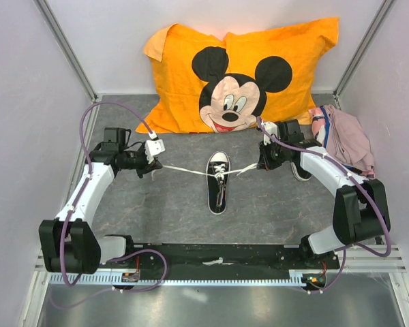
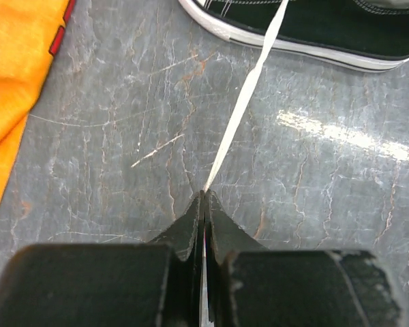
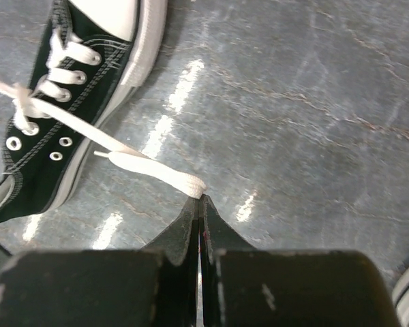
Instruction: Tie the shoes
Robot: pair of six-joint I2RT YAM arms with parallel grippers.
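The lace in my left gripper should go across the sneaker next until my left gripper lets it go on the sneaker's far side (image 1: 243,190), while my right gripper holds its lace folded into a loop (image 1: 246,168).
One black sneaker (image 1: 218,182) with a white toe cap lies in the middle of the grey mat, toe toward the pillow. It also shows in the left wrist view (image 2: 327,30) and the right wrist view (image 3: 61,88). The second sneaker (image 1: 300,170) lies mostly hidden behind my right arm. My left gripper (image 1: 155,166) is shut on the left lace (image 2: 242,102), which runs taut to the shoe. My right gripper (image 1: 261,164) is shut on the right lace (image 3: 153,170); the lace folds back at the fingertips, its free end sticking out in the air back toward the shoe.
An orange Mickey Mouse pillow (image 1: 238,75) leans against the back wall. A pink cloth (image 1: 347,139) lies at the back right. White walls close in both sides. Purple cables loop off both arms.
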